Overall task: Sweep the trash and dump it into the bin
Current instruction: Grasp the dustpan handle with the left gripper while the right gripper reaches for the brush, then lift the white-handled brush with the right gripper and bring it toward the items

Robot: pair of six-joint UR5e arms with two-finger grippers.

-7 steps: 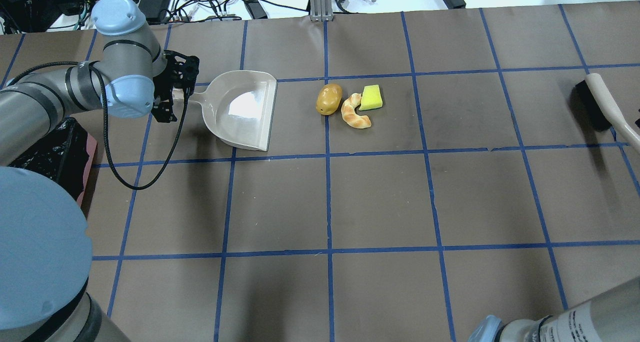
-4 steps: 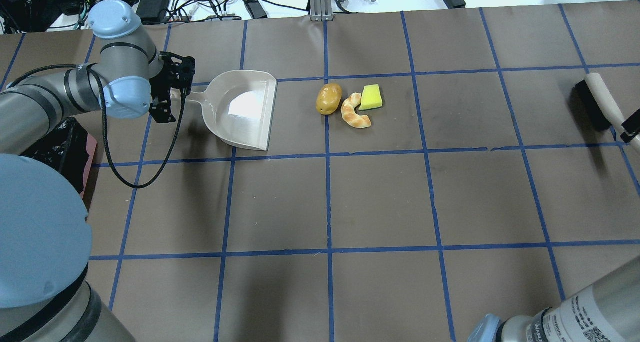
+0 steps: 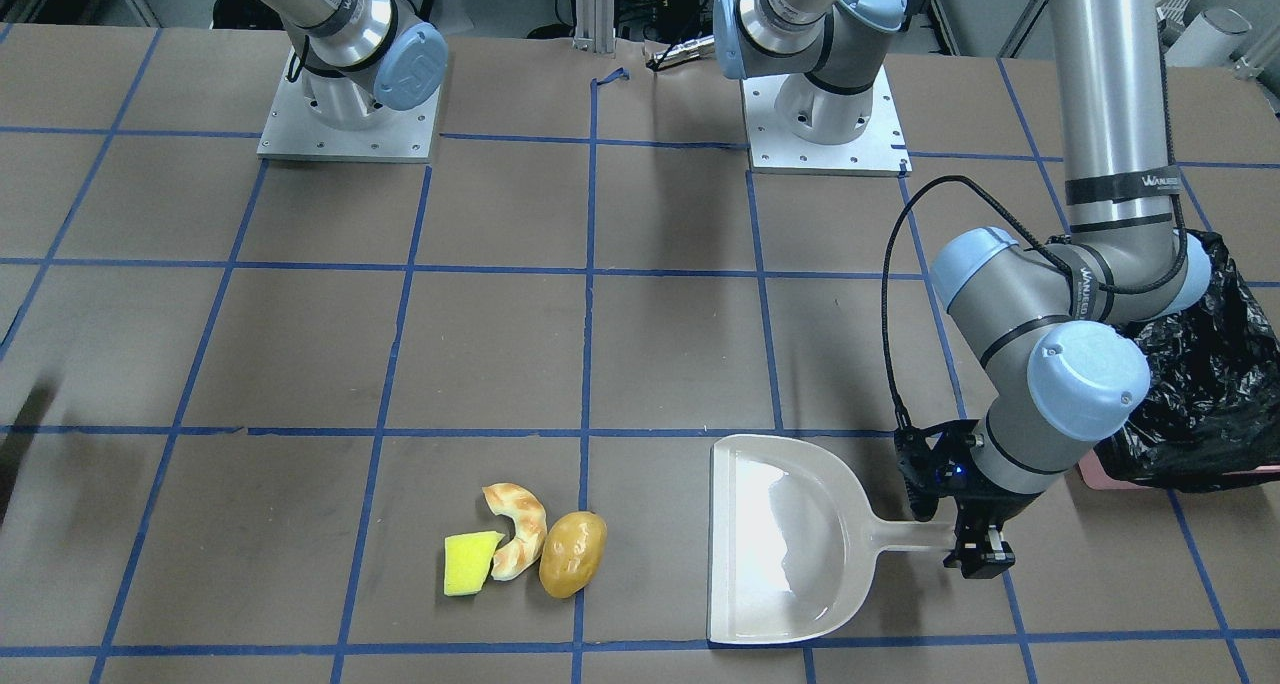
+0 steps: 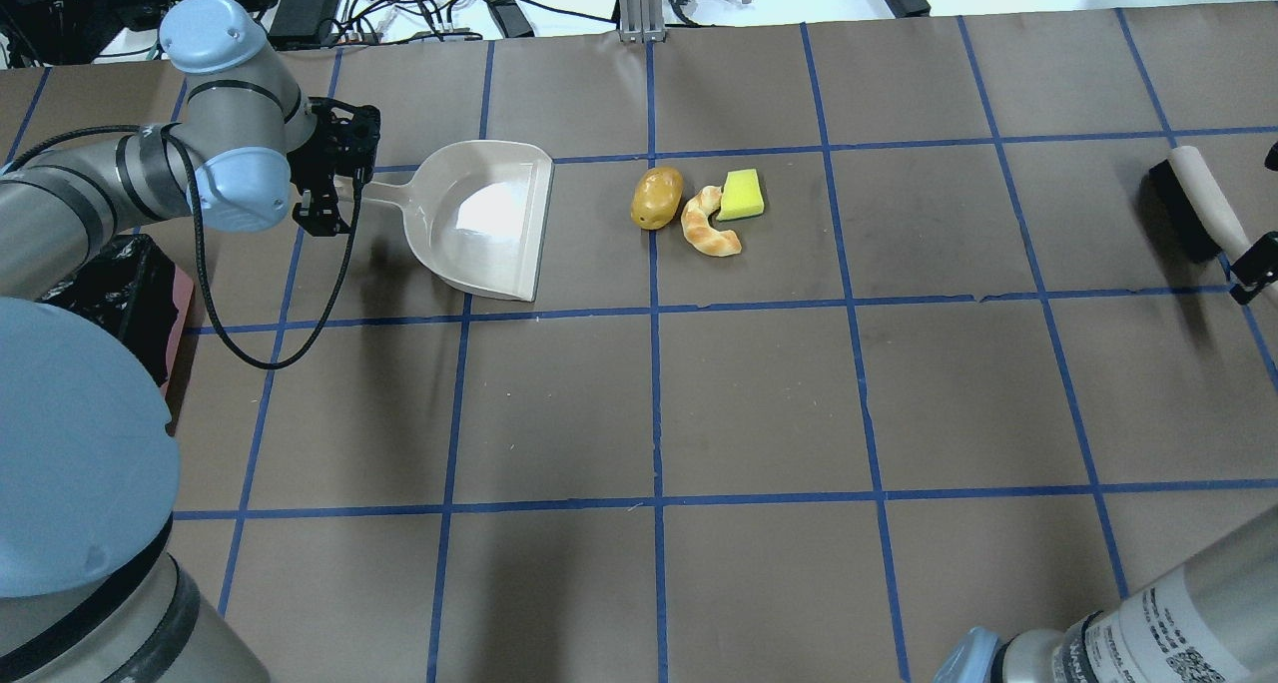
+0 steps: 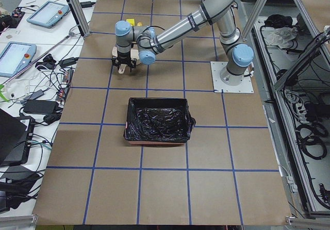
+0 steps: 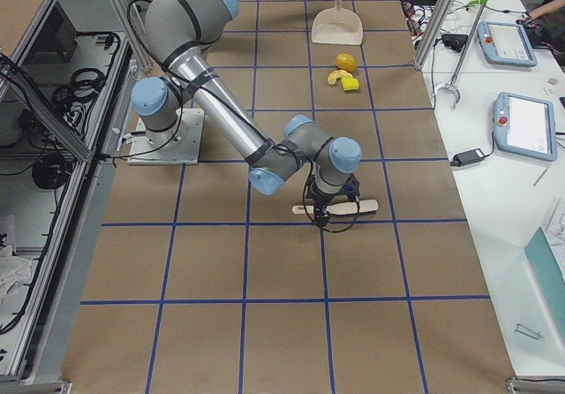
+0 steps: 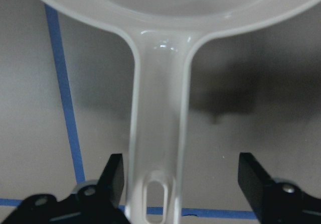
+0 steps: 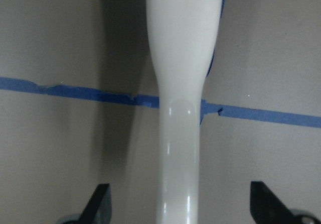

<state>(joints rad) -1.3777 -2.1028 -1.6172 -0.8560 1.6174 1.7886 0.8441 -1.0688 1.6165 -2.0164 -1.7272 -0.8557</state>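
Observation:
The potato-like lump will drift off toward the far corner of the dustpan's opening when I sweep the trash, because it has smooth, rounded sides.
The trash lies together on the table: a potato-like lump, a croissant and a yellow sponge piece; all show in the front view too. An off-white dustpan lies left of them, mouth toward them. My left gripper is open, its fingers either side of the dustpan handle without touching. My right gripper is open astride the brush handle. The brush lies at the far right. The black-lined pink bin stands behind my left arm.
The bin's edge shows at the left of the overhead view, under my left forearm. A black cable hangs from the left wrist. Cables and power supplies lie beyond the table's far edge.
My left gripper has shifted a little left along the dustpan handle. My right gripper has come into the overhead view's right edge at the brush handle. Dustpan, brush and trash have not moved.

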